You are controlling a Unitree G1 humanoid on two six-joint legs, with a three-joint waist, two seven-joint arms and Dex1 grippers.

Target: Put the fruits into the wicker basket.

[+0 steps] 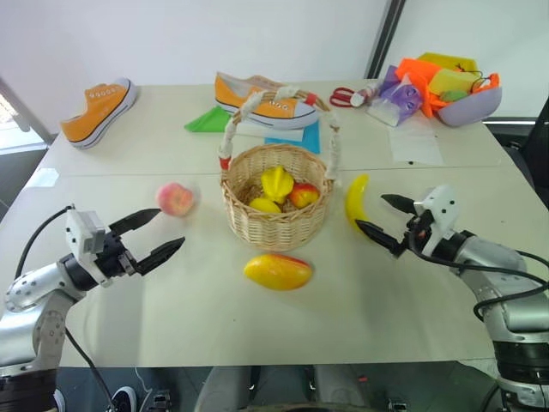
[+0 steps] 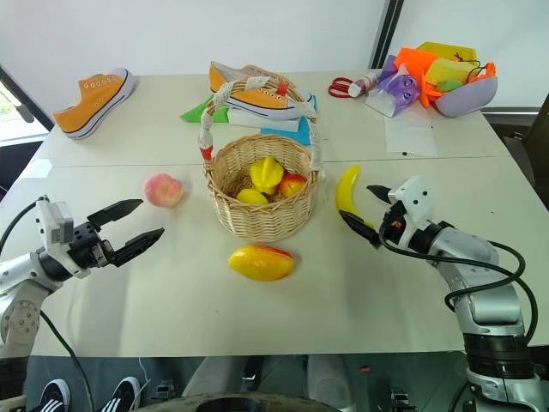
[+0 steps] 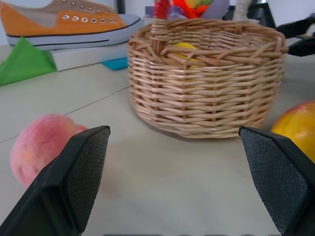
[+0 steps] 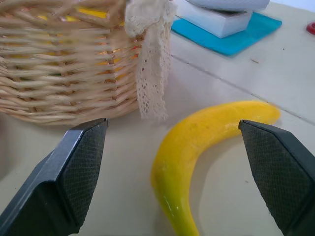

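Observation:
The open fingers of my right gripper are clear of the wicker basket [image 1: 274, 219] and line up across the banana's near half [image 1: 353, 209], so they should keep reaching until they are around it, then close.
The wicker basket [image 1: 276, 198] stands mid-table with its white-wrapped handle upright and several fruits inside. A yellow banana [image 1: 356, 202] lies on the table just right of it, a yellow-orange mango [image 1: 277, 271] in front of it, and a pink peach [image 1: 175, 199] to its left. My right gripper [image 1: 380, 216] is open, its fingers either side of the banana's near end [image 4: 197, 147] without touching it. At the left, my left gripper [image 1: 161, 233] is open and empty, pointing toward the basket [image 3: 206, 78], with the peach [image 3: 42, 147] just beyond one finger.
Two orange sneakers [image 1: 99, 110] [image 1: 264, 99] sit at the back, one on a white box over green and blue sheets. A lilac bowl [image 1: 467, 105] with bright items, red scissors [image 1: 345, 96] and a paper sheet [image 1: 415, 142] occupy the back right.

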